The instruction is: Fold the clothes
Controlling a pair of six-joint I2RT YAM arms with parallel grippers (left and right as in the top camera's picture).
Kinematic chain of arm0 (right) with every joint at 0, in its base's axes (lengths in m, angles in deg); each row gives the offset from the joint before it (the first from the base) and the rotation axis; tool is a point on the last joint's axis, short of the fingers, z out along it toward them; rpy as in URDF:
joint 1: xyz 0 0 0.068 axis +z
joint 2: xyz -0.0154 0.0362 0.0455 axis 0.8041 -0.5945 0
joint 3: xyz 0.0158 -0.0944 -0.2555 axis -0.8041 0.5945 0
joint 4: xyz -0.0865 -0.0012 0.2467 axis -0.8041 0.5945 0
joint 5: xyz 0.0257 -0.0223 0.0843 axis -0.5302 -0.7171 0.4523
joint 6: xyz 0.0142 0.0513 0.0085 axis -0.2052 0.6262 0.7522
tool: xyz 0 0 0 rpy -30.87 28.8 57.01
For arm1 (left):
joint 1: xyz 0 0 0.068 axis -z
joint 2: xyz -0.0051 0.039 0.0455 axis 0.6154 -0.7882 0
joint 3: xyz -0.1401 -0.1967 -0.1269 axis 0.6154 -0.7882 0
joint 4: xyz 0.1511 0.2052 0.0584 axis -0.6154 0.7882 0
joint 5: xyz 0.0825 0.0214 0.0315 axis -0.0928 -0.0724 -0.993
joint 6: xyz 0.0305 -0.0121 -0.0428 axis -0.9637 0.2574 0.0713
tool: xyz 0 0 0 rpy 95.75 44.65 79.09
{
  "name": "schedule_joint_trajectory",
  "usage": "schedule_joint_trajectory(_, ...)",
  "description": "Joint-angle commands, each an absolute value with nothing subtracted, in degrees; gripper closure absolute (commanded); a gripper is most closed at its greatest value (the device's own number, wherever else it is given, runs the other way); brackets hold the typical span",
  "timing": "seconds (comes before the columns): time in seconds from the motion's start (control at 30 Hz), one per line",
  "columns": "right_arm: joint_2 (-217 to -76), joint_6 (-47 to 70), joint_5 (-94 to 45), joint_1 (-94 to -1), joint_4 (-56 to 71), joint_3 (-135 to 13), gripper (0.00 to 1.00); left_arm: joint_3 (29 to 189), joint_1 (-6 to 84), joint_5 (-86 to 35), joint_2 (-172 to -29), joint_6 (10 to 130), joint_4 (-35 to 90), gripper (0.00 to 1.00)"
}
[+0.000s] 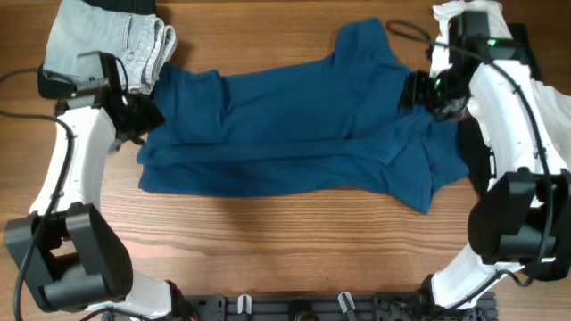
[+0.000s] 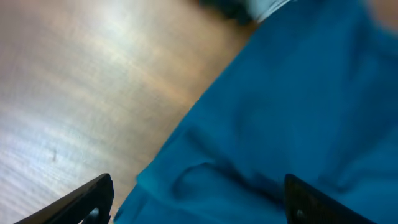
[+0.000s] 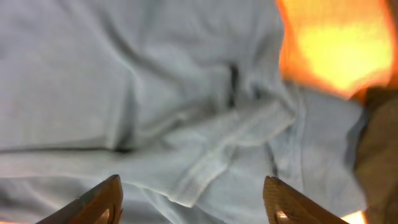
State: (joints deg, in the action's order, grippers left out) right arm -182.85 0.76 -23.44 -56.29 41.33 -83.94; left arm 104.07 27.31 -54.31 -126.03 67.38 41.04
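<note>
The dark-blue shirt's far edge ripples (image 1: 217, 78) close to the denim piece, so next my left gripper grabs its far corner (image 1: 169, 75) and my right gripper the far sleeve, to straighten the shirt first.
The dark-blue shirt (image 1: 294, 125) lies spread across the middle of the table, partly folded lengthwise, with a sleeve at each end. My left gripper (image 1: 143, 114) hovers at the shirt's left edge, open and empty; the left wrist view shows the blue fabric (image 2: 292, 118) between its fingers (image 2: 199, 199). My right gripper (image 1: 419, 92) is over the shirt's right sleeve, open and empty; in the right wrist view the cloth looks washed-out pale (image 3: 155, 93), with a hemmed sleeve edge (image 3: 230, 143) between the fingers (image 3: 193, 199).
A pale-blue denim piece (image 1: 107, 40) lies at the back left, next to the left arm. A white garment (image 1: 535, 62) lies at the back right under the right arm. Bare wooden table (image 1: 268, 241) runs along the front.
</note>
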Motion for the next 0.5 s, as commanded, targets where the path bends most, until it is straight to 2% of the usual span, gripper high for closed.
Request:
schedule_joint_trajectory(0.0, -182.7, -3.7, -21.4, -56.2, 41.8, -90.8, 0.23, 111.0, 28.3, -47.5, -126.1, 60.3, 40.3, 0.13)
schedule_joint_trajectory(0.2, -182.7, -5.1, -21.4, -56.2, 37.4, -95.7, 0.2, 116.6, 33.4, -47.3, -127.1, 56.7, 37.0, 0.13)
schedule_joint_trajectory(0.47, -184.6, -6.7, -21.0, -55.9, 23.5, -95.9, 0.2, 118.3, 37.4, -47.4, -133.6, 56.8, 32.3, 0.15)
